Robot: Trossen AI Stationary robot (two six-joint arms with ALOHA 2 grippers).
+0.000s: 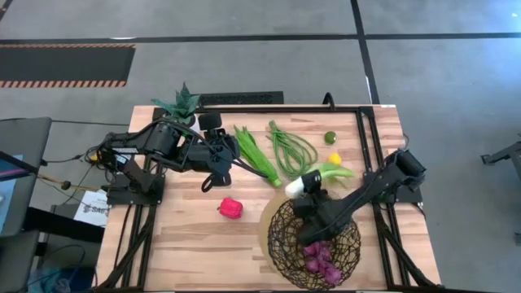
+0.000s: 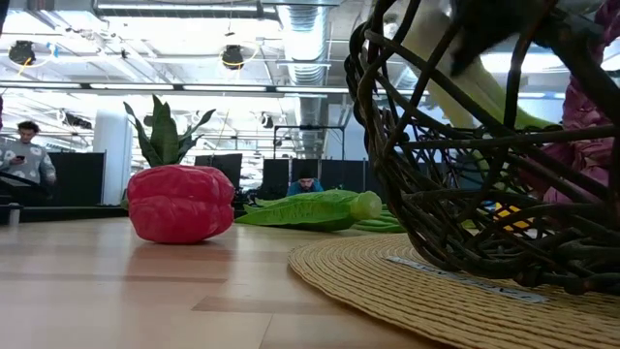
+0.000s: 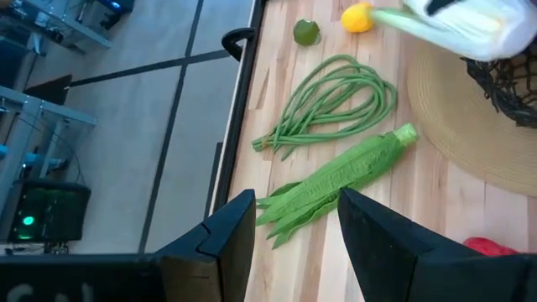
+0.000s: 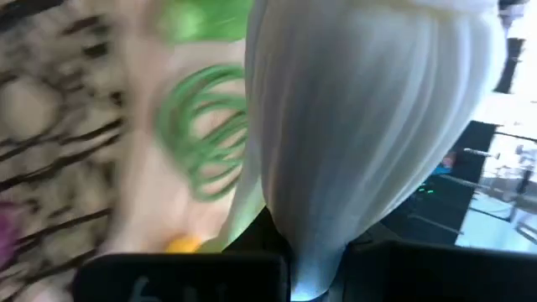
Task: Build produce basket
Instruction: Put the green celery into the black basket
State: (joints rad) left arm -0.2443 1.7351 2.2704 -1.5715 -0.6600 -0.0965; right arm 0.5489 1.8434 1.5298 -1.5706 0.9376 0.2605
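My right gripper needs to move back and swing the leek's green leaves [image 1: 335, 172] over the basket's opening [image 1: 304, 254] before it lowers the leek, because the leaves lie past the basket's far rim.
The dark woven wire basket [image 1: 286, 244] sits on a round straw mat [image 2: 407, 281] near the table's front edge, with the purple grapes [image 1: 320, 259] inside. My right gripper [image 1: 309, 198] hovers over the basket's far rim, shut on the white-green leek [image 1: 321, 175]. My left gripper [image 1: 218, 163] is open. In the left wrist view its fingers [image 3: 239, 231] stand on either side of the leafy end of the green stalk [image 3: 336, 176], with no touch showing. The red pepper [image 1: 231, 207], looped green beans [image 1: 289, 146], lime [image 1: 330, 137] and lemon [image 1: 334, 158] lie on the table. My right gripper pinches the leek's white lower part [image 4: 310, 243] between its two fingers, coming slantwise from the table's right. The leek is lifted clear and tilted over the basket's far rim. Its white end [image 1: 295, 187] points left and its green leaves [image 1: 346, 172] point right.
A spiky potted plant [image 1: 183, 103] stands at the far left corner behind my left arm. Bare wood lies left of the pepper. Black frame rails run along the table's sides. People sit in the room behind the table.
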